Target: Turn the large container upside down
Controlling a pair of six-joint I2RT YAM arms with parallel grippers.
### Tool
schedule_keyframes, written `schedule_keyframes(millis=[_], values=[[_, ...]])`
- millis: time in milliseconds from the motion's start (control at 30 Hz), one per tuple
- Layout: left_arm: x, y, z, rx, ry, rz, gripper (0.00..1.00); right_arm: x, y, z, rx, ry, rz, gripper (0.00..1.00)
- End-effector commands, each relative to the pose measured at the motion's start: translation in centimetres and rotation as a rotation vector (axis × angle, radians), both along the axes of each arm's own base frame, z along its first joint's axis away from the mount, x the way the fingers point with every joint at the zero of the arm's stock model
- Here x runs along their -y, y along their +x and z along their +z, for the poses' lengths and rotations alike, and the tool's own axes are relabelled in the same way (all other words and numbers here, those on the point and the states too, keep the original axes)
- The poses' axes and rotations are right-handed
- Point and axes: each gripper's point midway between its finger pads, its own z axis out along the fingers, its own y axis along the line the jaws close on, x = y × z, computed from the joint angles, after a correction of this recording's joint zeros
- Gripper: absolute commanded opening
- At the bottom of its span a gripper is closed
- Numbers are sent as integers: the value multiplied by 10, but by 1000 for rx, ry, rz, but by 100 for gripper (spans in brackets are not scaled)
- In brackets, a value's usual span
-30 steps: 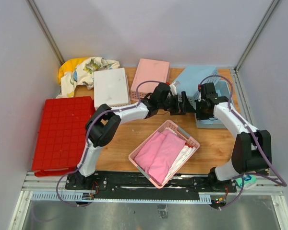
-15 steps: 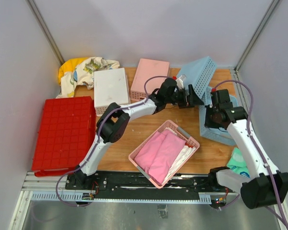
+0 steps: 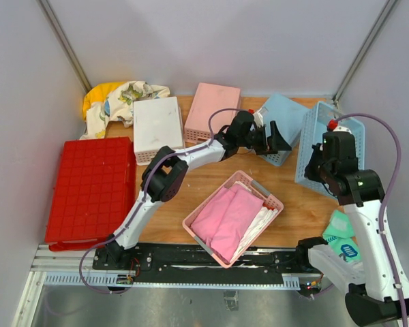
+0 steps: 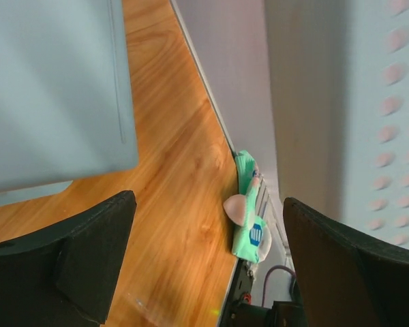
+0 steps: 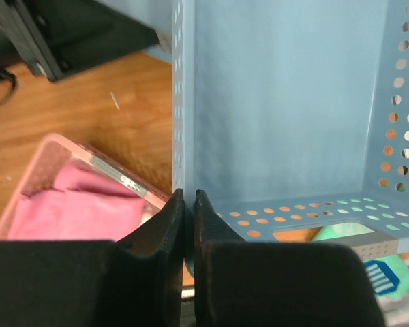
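Observation:
The side [image 3: 298, 151] where the tilted light-blue basket must tip is blocked by my left gripper, so that gripper should move away before my right gripper rolls the basket [image 3: 318, 127] over.
The large red bin [image 3: 88, 187] lies at the table's left side with its square-grid underside facing up; no gripper is near it. My left gripper [image 3: 278, 142] is open and empty at the back middle, beside a light-blue basket [image 3: 284, 117] lying bottom-up. In the left wrist view bare wood and a green packet show between the open gripper [image 4: 208, 231]. My right gripper [image 5: 189, 204] is shut on the side wall of a second light-blue perforated basket [image 5: 286, 102], held tilted at the right [image 3: 313, 139].
A small pink basket with pink cloth [image 3: 233, 216] sits front centre. A white container [image 3: 157, 126] and a pink one [image 3: 213, 107] stand at the back, with a patterned cloth [image 3: 119, 101] in the back left corner. A green packet [image 3: 344, 238] lies at the right edge.
The right arm has pulled its blue basket away to the right and raised it. The other blue basket has dropped from tilted to lying bottom-up. The red bin has not moved.

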Motion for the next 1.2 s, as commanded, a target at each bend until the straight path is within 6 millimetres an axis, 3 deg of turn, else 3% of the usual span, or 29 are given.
schedule_keyframes(millis=[0,200,400,567,800,1033,1167], values=[[-3,-13,49,82,-25,-51,94,-1,19,36,149,58,-73,1],[-44,-16,89,149,-14,11,96,-27,47,56,279,325,-51,1],[-81,-11,95,150,-8,52,97,-26,82,60,409,617,-74,1],[-85,-16,93,162,9,25,97,-29,103,43,454,839,-76,1],[-92,-7,97,211,42,15,97,-39,125,70,601,1030,43,1],[-98,1,103,242,57,8,97,-31,156,89,706,1236,142,1],[-101,2,110,258,58,8,98,-25,158,77,697,1346,141,1]])
